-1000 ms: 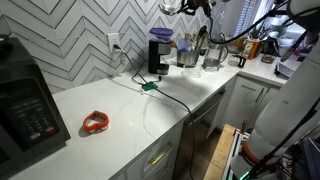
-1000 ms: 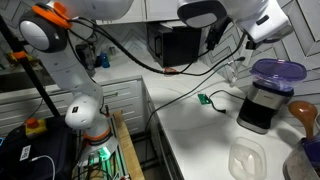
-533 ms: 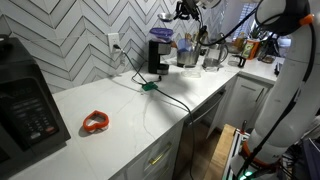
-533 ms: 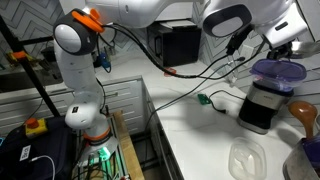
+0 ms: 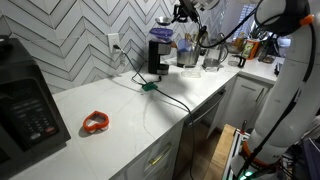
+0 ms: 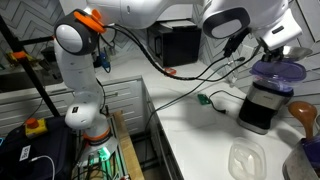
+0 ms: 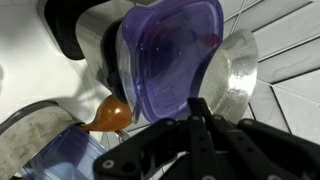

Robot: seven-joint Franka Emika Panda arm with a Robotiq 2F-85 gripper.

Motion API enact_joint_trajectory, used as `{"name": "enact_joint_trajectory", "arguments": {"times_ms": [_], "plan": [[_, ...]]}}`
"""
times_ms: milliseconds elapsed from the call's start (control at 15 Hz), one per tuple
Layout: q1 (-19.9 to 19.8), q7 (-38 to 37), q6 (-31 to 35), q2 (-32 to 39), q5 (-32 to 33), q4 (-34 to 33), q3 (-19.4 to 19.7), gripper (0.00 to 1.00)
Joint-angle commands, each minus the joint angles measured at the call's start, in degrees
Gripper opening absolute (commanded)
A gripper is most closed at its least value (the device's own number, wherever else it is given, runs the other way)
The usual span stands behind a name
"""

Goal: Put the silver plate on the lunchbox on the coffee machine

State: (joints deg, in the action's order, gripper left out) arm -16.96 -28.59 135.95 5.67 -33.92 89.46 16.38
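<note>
The silver plate (image 7: 232,76) is held by its rim in my gripper and overlaps the purple top of the lunchbox (image 6: 280,71). I should keep bringing it down until the plate rests there.
The black coffee machine (image 5: 157,57) stands by the back wall; it also shows in an exterior view (image 6: 263,107). The purplish-blue lunchbox (image 5: 161,35) sits on its top and shows in an exterior view (image 6: 278,72) too. My gripper (image 5: 174,15) hangs just above and beside the lunchbox. In the wrist view the gripper (image 7: 200,104) is shut on the rim of the silver plate (image 7: 234,72). The plate is tilted, right next to the lunchbox (image 7: 168,55), overlapping its edge. The plate shows small in an exterior view (image 5: 163,20).
An orange-red ring (image 5: 95,123) lies on the white counter (image 5: 130,115). A large black keypad appliance (image 5: 24,100) stands at one end. A cord with a green plug (image 5: 148,87) crosses the counter. Jars and a wooden spoon (image 7: 108,115) stand by the machine. A clear container (image 6: 247,158) lies nearby.
The arm swung over toward the coffee machine with the plate and came down a little; the plate now hangs close to the lunchbox. Little has moved in the last half second.
</note>
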Motion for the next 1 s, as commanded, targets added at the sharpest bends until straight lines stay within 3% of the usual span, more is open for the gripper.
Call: {"name": "enact_joint_trajectory", "arguments": {"times_ms": [0,600,667,733,933], "plan": [[0.2,1.5,0.8,-1.0,-0.3,3.3,-0.8,0.0],[0.7,0.8,1.7,-0.7,0.8,5.4,-1.5,0.0],[0.7,0.7,1.7,-0.7,0.9,5.5,-1.4,0.27],[0.7,0.5,1.6,-0.8,1.1,5.5,-1.4,0.28],[0.6,0.2,1.5,-1.2,1.1,5.3,-1.3,0.5]]}}
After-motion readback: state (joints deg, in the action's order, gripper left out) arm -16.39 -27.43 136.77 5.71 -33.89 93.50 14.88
